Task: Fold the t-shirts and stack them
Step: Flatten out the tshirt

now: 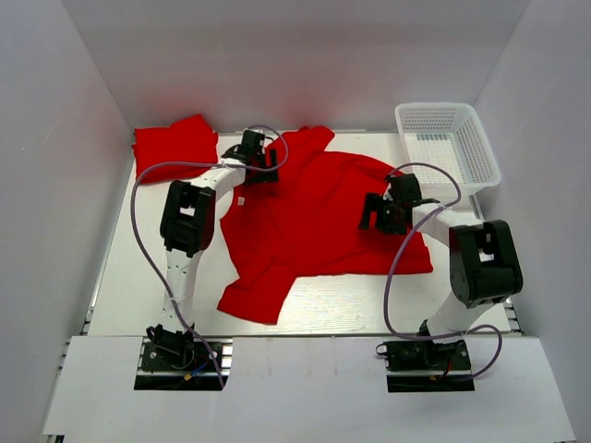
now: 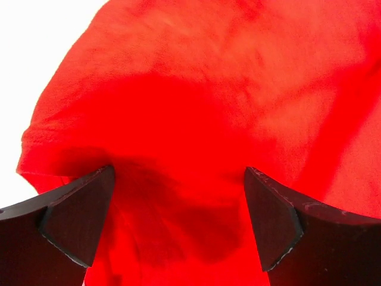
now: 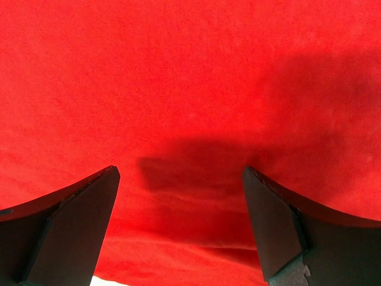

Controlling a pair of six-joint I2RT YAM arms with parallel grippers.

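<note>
The spread t-shirt lies rumpled and its near sleeve is at a slant. Next, my left gripper returns, grabs that sleeve's end and pulls the cloth straight before I fold it.
A red t-shirt lies spread and rumpled across the middle of the table. A second red t-shirt, folded, lies at the back left corner. My left gripper is open over the spread shirt's upper left part, near a sleeve; in the left wrist view red cloth lies between and beyond its jaws. My right gripper is open over the shirt's right side; in the right wrist view flat red cloth fills the frame with nothing held.
A white plastic mesh basket stands at the back right corner. White walls close the table on three sides. Purple cables loop along both arms.
</note>
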